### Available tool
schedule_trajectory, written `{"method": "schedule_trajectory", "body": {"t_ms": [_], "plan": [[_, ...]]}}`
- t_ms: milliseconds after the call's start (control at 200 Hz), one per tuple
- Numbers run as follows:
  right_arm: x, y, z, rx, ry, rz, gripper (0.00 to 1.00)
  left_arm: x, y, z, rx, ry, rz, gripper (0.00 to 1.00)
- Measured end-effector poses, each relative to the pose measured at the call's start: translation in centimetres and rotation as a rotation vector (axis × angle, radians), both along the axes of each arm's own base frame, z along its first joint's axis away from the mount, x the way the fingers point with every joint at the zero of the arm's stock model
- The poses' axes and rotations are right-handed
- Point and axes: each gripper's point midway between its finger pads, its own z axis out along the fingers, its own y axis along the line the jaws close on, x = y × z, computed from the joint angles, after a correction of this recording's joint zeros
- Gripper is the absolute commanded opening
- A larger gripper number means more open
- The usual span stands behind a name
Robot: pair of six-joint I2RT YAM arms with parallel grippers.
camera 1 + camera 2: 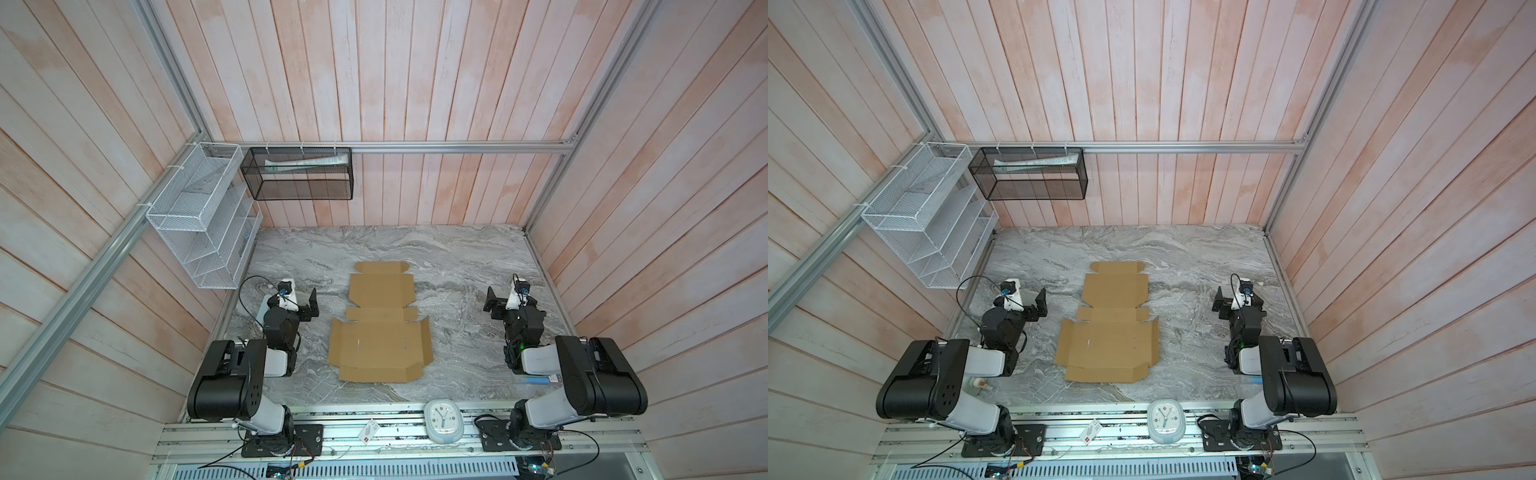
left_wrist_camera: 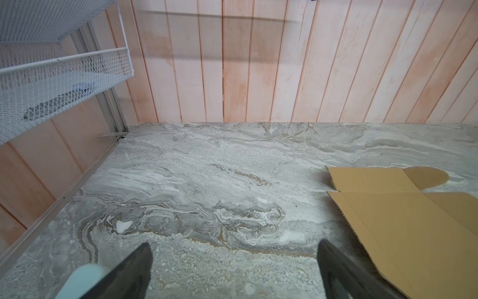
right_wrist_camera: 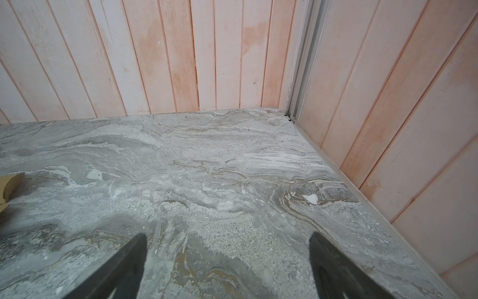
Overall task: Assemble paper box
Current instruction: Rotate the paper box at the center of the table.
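The paper box will slide around as one whole sheet when the robot pushes it, because the flaps are spread flat on the marble.
The paper box is a flat brown cardboard sheet with flaps and creases, lying unfolded in the middle of the marble table. My left gripper hovers just left of the sheet, open and empty. In the left wrist view, the left gripper has only bare marble between its dark fingers, with the paper box off to one side. My right gripper stands right of the sheet, a gap away, open and empty. In the right wrist view, the right gripper is over marble, and a corner of the paper box shows at the frame edge.
A white wire rack hangs on the left wall and a black mesh basket on the back wall. A small clock and a tag lie on the front rail. Wooden walls close in the table on three sides.
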Motion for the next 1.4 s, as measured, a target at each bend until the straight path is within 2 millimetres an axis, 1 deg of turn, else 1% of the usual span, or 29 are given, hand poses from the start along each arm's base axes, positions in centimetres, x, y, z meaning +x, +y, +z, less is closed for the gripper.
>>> {"method": "schedule_trajectory", "body": {"t_ms": [55,95,150,195,235,285,345,405,480,550,635,680,760,780,820,850,855,860,870,900,905,910,940,1090,1125,1140,1260,1340,1400], "plan": [[0.7,-0.5,0.2,0.008,0.035,-0.031,0.98,0.1,0.2,1.0,0.001,-0.002,0.010,1.00],[1.8,-1.1,1.3,0.019,0.049,-0.063,0.98,0.3,0.5,2.1,-0.005,-0.013,0.027,1.00],[3.6,-1.8,4.0,0.034,0.039,-0.108,0.98,0.7,1.0,4.1,-0.024,-0.033,0.060,1.00],[4.5,-2.2,6.2,0.049,0.019,-0.132,0.98,1.0,1.7,5.8,-0.060,-0.044,0.106,1.00],[4.8,-2.4,7.9,0.066,0.001,-0.148,0.98,1.3,2.4,7.3,-0.105,-0.055,0.152,1.00],[4.6,-2.7,9.6,0.098,-0.019,-0.165,0.98,1.4,3.6,8.4,-0.184,-0.051,0.220,1.00],[3.9,-2.7,10.4,0.137,-0.019,-0.177,0.98,1.3,5.1,9.2,-0.269,-0.041,0.275,1.00],[3.2,-2.6,10.3,0.173,0.007,-0.176,0.98,0.9,6.4,9.2,-0.343,-0.020,0.312,1.00],[2.5,-2.1,9.6,0.212,0.065,-0.161,0.98,0.7,6.6,8.5,-0.395,0.024,0.313,1.00],[1.9,-1.3,8.9,0.248,0.123,-0.134,0.98,1.0,5.5,8.1,-0.437,0.091,0.276,1.00],[1.0,0.3,8.3,0.277,0.182,-0.091,0.98,1.7,3.8,8.5,-0.458,0.145,0.228,1.00],[0.4,1.6,8.0,0.288,0.209,-0.062,0.98,2.1,2.7,9.0,-0.457,0.164,0.199,1.00],[-0.7,4.8,7.7,0.296,0.257,0.012,0.98,2.7,0.0,10.0,-0.448,0.203,0.138,1.00],[-1.1,5.9,7.7,0.296,0.273,0.035,0.94,2.8,-0.6,10.2,-0.446,0.211,0.123,1.00],[-1.6,7.6,7.6,0.293,0.297,0.080,0.80,3.1,-1.8,10.5,-0.440,0.231,0.098,1.00],[-1.9,8.7,7.6,0.298,0.312,0.104,0.73,3.2,-2.5,10.7,-0.434,0.244,0.080,1.00],[-2.1,9.1,7.6,0.294,0.317,0.114,0.70,3.3,-2.7,10.7,-0.433,0.250,0.077,1.00],[-2.1,9.1,7.6,0.294,0.317,0.114,0.70,3.3,-2.7,10.7,-0.433,0.250,0.077,1.00],[-2.2,9.4,7.5,0.300,0.322,0.119,0.65,3.3,-2.9,10.7,-0.431,0.254,0.074,1.00],[-2.6,10.7,7.4,0.299,0.342,0.152,0.56,3.4,-3.7,10.6,-0.424,0.276,0.058,1.00],[-2.7,10.9,7.4,0.304,0.345,0.155,0.53,3.5,-3.9,10.7,-0.423,0.277,0.054,1.00],[-2.8,11.1,7.4,0.305,0.348,0.159,0.53,3.5,-4.0,10.7,-0.422,0.280,0.053,1.00],[-3.1,11.9,7.4,0.307,0.362,0.177,0.43,3.6,-4.6,10.5,-0.415,0.300,0.041,1.00],[-4.8,16.2,6.9,0.318,0.430,0.276,0.16,4.1,-7.8,9.0,-0.375,0.392,-0.020,1.00],[-5.2,17.2,6.7,0.320,0.448,0.298,0.07,4.1,-8.6,8.5,-0.368,0.415,-0.039,1.00],[-5.3,17.6,6.6,0.321,0.456,0.308,0.00,4.0,-9.0,8.3,-0.365,0.425,-0.047,1.00],[-6.6,21.0,5.5,0.324,0.527,0.383,0.00,4.0,-11.8,6.7,-0.340,0.498,-0.105,1.00],[-7.2,22.8,4.7,0.324,0.570,0.421,0.00,4.5,-13.6,6.2,-0.326,0.530,-0.145,0.92],[-7.7,24.1,4.1,0.322,0.602,0.448,0.00,5.0,-14.9,6.1,-0.306,0.545,-0.175,0.80]]}}
